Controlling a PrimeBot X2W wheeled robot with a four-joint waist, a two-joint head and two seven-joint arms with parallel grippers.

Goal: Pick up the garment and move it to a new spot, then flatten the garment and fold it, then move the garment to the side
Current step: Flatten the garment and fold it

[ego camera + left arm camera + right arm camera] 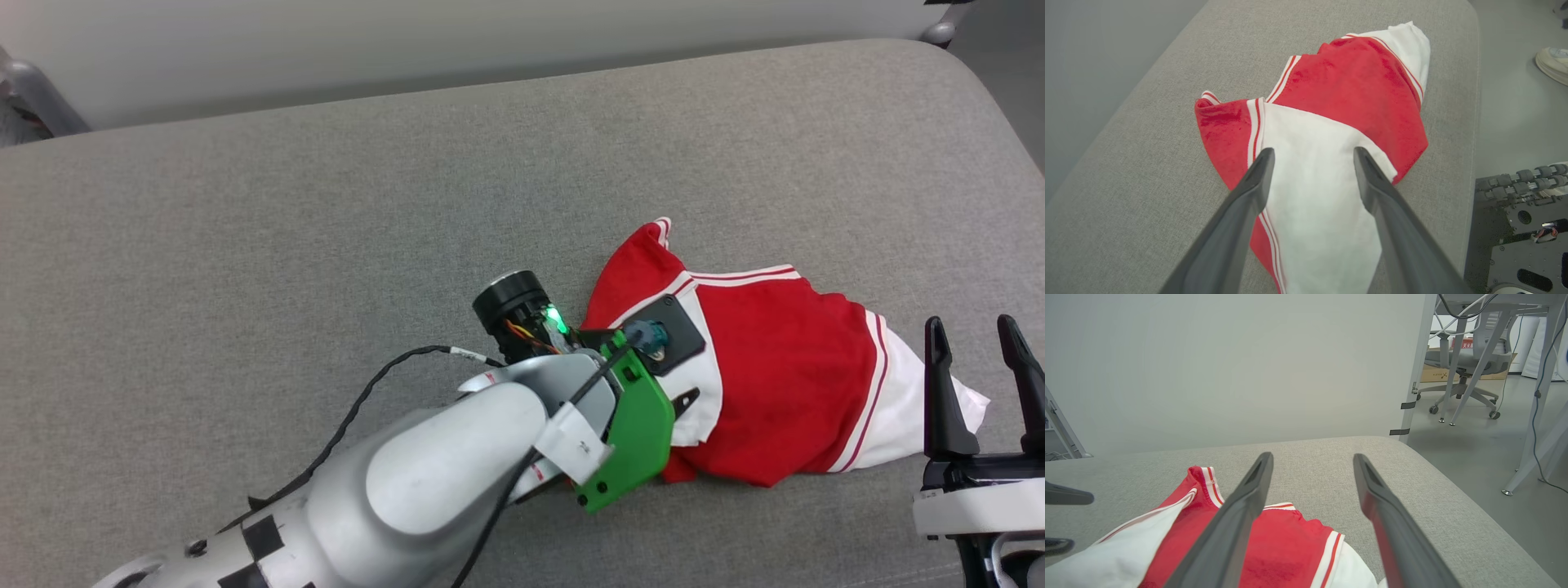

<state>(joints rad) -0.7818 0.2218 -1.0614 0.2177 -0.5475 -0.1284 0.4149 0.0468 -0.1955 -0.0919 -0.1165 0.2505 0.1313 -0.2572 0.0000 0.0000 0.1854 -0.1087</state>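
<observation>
The garment's red body [784,367] is slack and folded, so I expect the garment to come along in a crumpled heap with its far end [896,421] trailing when I carry the white sleeve.
The garment [784,367], red with white sleeves and striped trim, lies crumpled on the grey cushion [326,245], right of centre. My left arm reaches in from the lower left; its green wrist bracket [637,425] covers the garment's left end and hides most of the fingers. In the left wrist view the left gripper [1312,153] is open, its fingers pointing at a white sleeve of the garment [1355,94] from well above the cloth. My right gripper [971,335] stands open at the garment's right white end. Its wrist view shows the right gripper [1312,457] open above the garment [1282,547].
A pale wall runs behind the cushion. The cushion's rounded right edge [1453,490] drops to the floor, where table legs and an office chair [1461,371] stand. A shoe [1553,63] and the robot's base [1523,220] show beside the cushion.
</observation>
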